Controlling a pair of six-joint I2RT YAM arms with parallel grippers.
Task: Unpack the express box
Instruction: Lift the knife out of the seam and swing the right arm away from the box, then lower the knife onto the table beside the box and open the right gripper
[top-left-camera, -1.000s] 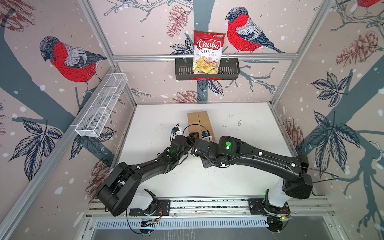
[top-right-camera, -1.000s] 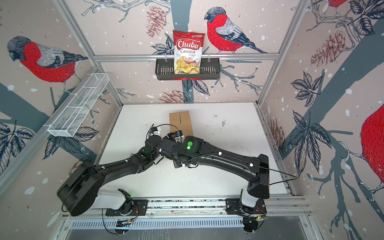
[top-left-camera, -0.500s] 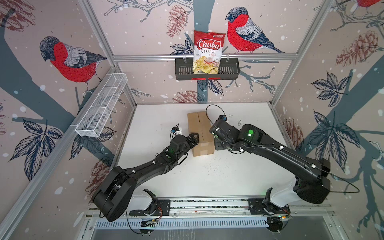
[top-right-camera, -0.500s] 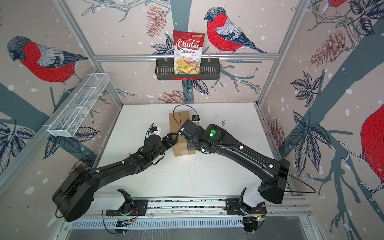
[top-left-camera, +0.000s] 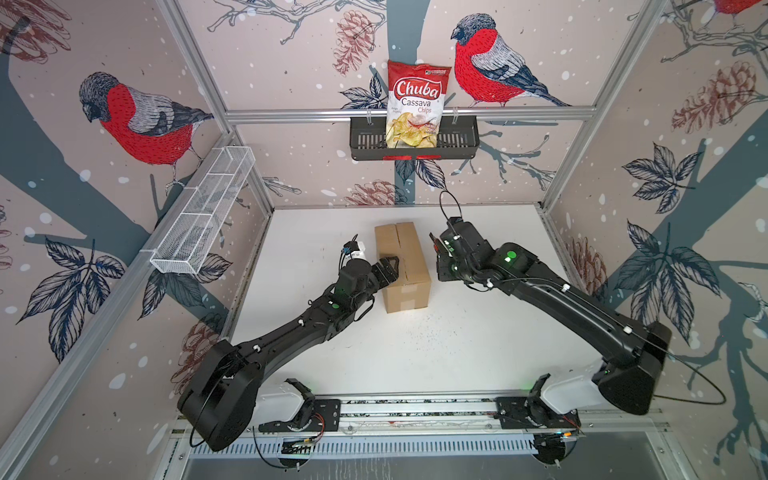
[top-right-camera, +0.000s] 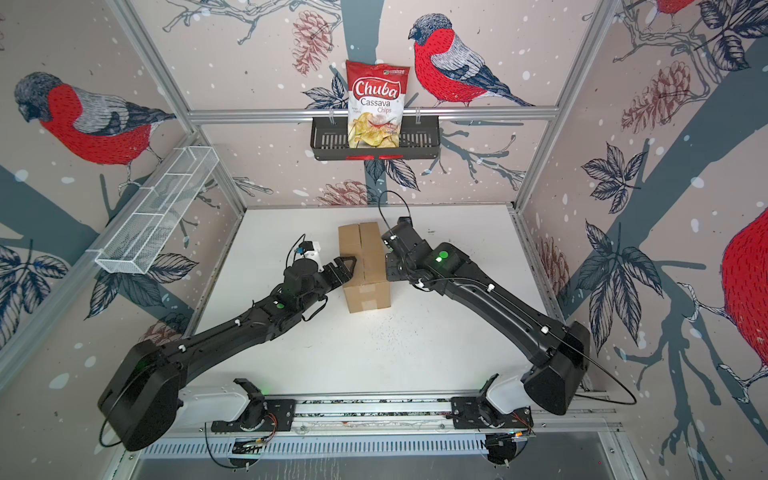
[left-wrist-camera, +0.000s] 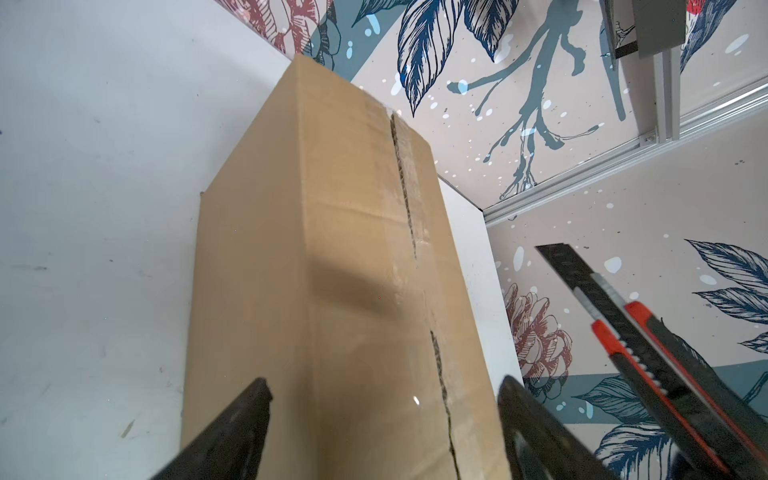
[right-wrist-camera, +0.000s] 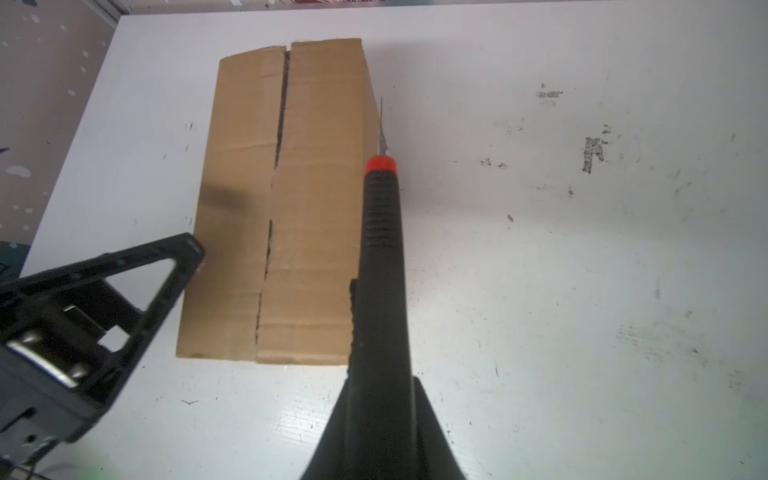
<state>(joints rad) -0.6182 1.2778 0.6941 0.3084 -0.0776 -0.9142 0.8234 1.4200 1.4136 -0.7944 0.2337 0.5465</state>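
The box's middle seam (top-left-camera: 400, 246) is slit and the table (top-left-camera: 454, 296) beside the box is empty, so I should next lower the utility knife with my right gripper and release it there.
The express box (top-left-camera: 402, 266) (top-right-camera: 365, 266), a brown oblong carton, stands in the middle of the white table. Its top flaps lie down, and the middle seam (right-wrist-camera: 276, 187) shows a dark slit along its length. My left gripper (top-left-camera: 386, 270) (left-wrist-camera: 384, 399) is open at the box's left top edge, with one finger (right-wrist-camera: 158, 266) over the top. To the right of the box, clear of it, my right gripper (top-left-camera: 441, 262) (right-wrist-camera: 380, 415) is shut on a black and red utility knife (right-wrist-camera: 380, 249) (left-wrist-camera: 623, 332). The knife's thin blade (right-wrist-camera: 381, 129) is out beside the box's right side.
A black wall basket (top-left-camera: 457, 143) on the back wall holds a red Chuba chips bag (top-left-camera: 417, 104). A white wire basket (top-left-camera: 203, 216) hangs on the left wall. Bare white table (top-left-camera: 415, 353) lies in front of the box.
My right arm has swung from across the box's front to its right side, taking the knife with it. The left gripper stays at the box's left edge with its jaws a little wider.
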